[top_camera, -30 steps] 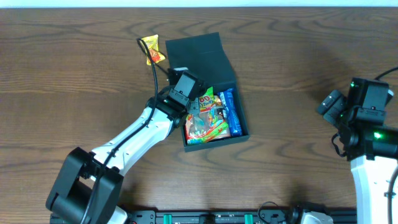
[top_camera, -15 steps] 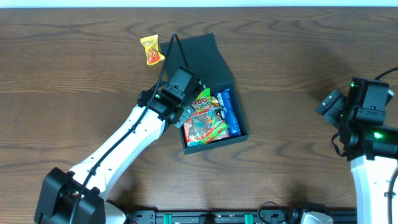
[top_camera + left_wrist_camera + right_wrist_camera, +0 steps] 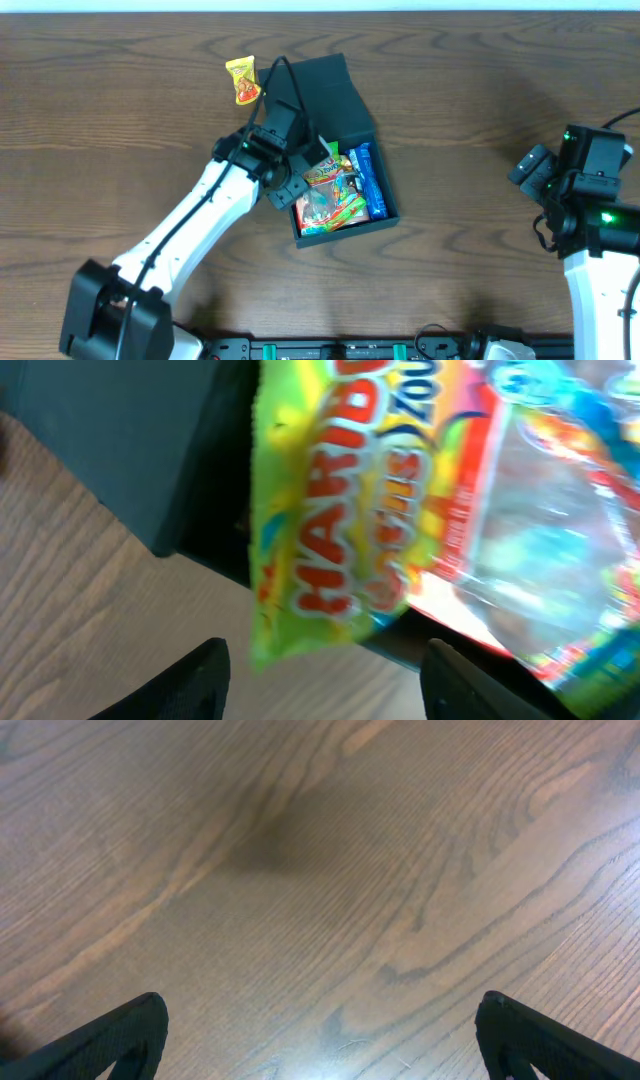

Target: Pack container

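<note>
The Haribo bag's end (image 3: 318,622) sticks out over the container's side, so my left gripper should first close its fingers and push the bag's green edge (image 3: 350,211) down inside.
The dark green container (image 3: 350,228) stands mid-table with its flap lid (image 3: 322,92) open toward the back. In it lie a green Haribo bag (image 3: 330,192) and a blue packet (image 3: 368,180). My left gripper (image 3: 292,183) is open and empty at the box's left wall, just beside the bag. In the left wrist view the Haribo bag (image 3: 350,530) fills the frame, blurred, with the container's wall (image 3: 120,450) at the left, above my spread fingers (image 3: 325,690). My right gripper (image 3: 535,165) is open and empty over bare wood at the far right (image 3: 320,1040).
A small yellow candy packet (image 3: 243,81) lies on the table just left of the open lid. The wooden table (image 3: 480,90) runs wide on both sides of the box. The right arm's base stands at the front right.
My left gripper has drawn back up and to the left from over the box's inside to its left wall. The Haribo bag stays in the box. The right arm has not moved.
</note>
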`<state>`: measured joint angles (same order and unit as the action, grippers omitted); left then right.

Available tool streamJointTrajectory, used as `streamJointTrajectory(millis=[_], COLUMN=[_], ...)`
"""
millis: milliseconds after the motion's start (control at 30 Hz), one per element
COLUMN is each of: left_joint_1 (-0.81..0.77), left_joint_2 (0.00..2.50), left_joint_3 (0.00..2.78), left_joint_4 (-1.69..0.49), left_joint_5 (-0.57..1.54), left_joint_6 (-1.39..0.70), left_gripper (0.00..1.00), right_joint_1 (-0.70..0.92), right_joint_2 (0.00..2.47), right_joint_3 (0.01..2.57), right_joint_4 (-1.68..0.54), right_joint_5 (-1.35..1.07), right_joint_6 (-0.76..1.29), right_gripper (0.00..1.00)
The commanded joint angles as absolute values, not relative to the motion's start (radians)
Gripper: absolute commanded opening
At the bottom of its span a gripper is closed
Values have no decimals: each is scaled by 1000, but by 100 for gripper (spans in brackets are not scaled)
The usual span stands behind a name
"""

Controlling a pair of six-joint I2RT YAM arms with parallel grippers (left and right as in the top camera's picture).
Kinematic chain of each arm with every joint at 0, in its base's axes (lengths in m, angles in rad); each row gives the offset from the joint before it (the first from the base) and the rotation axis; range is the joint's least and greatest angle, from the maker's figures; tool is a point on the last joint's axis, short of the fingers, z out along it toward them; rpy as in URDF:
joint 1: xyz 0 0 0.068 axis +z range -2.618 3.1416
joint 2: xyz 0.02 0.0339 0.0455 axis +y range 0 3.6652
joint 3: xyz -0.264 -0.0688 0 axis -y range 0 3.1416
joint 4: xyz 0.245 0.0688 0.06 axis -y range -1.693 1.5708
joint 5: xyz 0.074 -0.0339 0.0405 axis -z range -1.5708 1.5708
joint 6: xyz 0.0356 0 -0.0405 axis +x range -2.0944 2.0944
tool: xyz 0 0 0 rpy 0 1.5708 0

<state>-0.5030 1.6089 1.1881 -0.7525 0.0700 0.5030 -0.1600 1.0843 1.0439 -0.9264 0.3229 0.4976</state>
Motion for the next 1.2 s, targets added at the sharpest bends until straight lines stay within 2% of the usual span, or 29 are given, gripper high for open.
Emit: streamJointTrajectory(millis=[0,167,200,267,333,433,533,967,1167], left_joint_1=[-479,-477,-478,-478,-478,-478,-478,-479,-479], left_joint_2=[1643,1669,1670,1670,1670,1670,1670,1670,1679], left_joint_3=[1211,1211,1211,1211,1211,1211,1211,1211,1211], left_joint_4=[-746,-748,-748,-747,-747,-745,-739,-592,-533], left_joint_5=[91,128,145,178,205,223,223,236,211], left_joint_6=[532,532,532,532,532,532,532,607,572], left_gripper=[64,64,58,53,43,15,6,5,6], right_joint_1=[-171,-171,-171,-171,-171,-171,-171,-171,-171], right_joint_2=[1083,1083,1083,1083,1083,1083,1083,1083,1083], right_joint_3=[1042,1042,1042,1042,1042,1042,1042,1042,1042], right_joint_4=[-928,-928,-928,-928,-928,-928,-928,-928,-928], right_joint_5=[340,340,340,340,340,340,340,340,340], right_joint_6=[516,516,516,516,516,516,516,516,516], right_gripper=[99,99,99,99,99,99,99,99,99])
